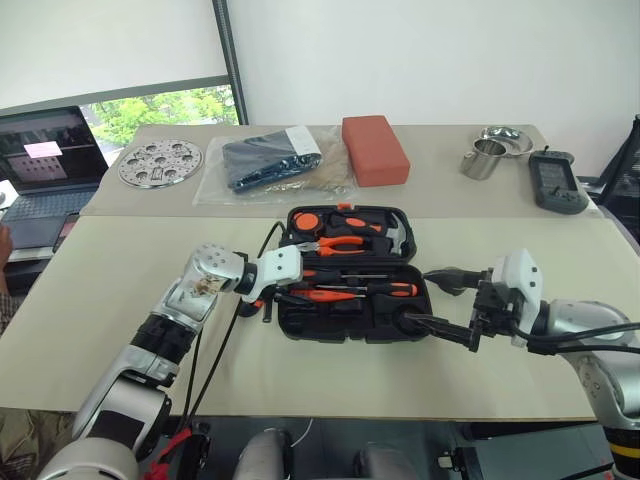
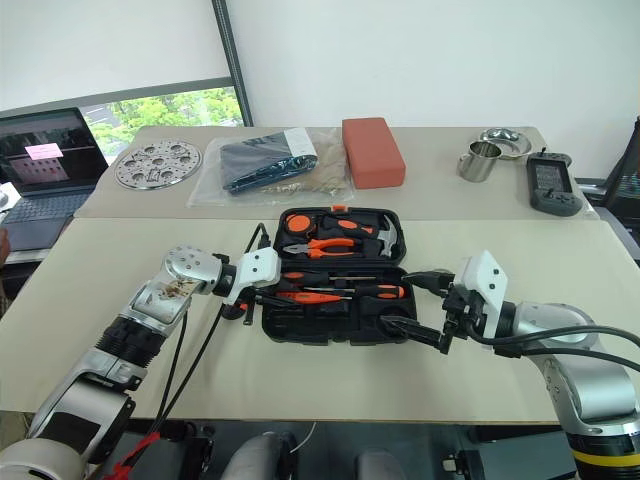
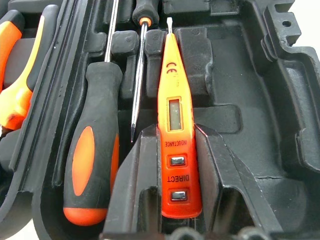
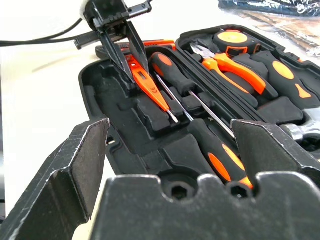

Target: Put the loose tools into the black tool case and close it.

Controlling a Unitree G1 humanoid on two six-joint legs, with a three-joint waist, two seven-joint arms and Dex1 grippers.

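Observation:
The robot's left gripper should open, close its fingers and push down on the tester screwdriver's middle (image 3: 175, 115), because the slim orange tester screwdriver sits high in its tool case hollow.
The black tool case (image 1: 345, 333) lies open in the middle of the near table. My left gripper (image 1: 297, 286) reaches in from the case's left side and is shut on the slim orange tester screwdriver (image 3: 177, 125), which lies in the front half (image 1: 325, 296). Two black-and-orange screwdrivers (image 3: 92, 165) (image 4: 220, 160) rest in recesses beside it. A long orange-black thing (image 2: 232, 309), perhaps a utility knife, lies on the table by the case's left edge. My right gripper (image 1: 418, 296) stands open at the case's right end.
Orange-handled pliers (image 1: 335, 243), a hammer (image 1: 400, 236) and an orange tape measure (image 1: 305, 220) sit in the case's far half. On the far table are a clear bag (image 1: 265, 160), a red box (image 1: 375, 150), a metal disc (image 1: 160, 163), a steel cup (image 1: 482, 160) and a black handheld device (image 1: 556, 183). A laptop (image 1: 45, 160) stands at the left.

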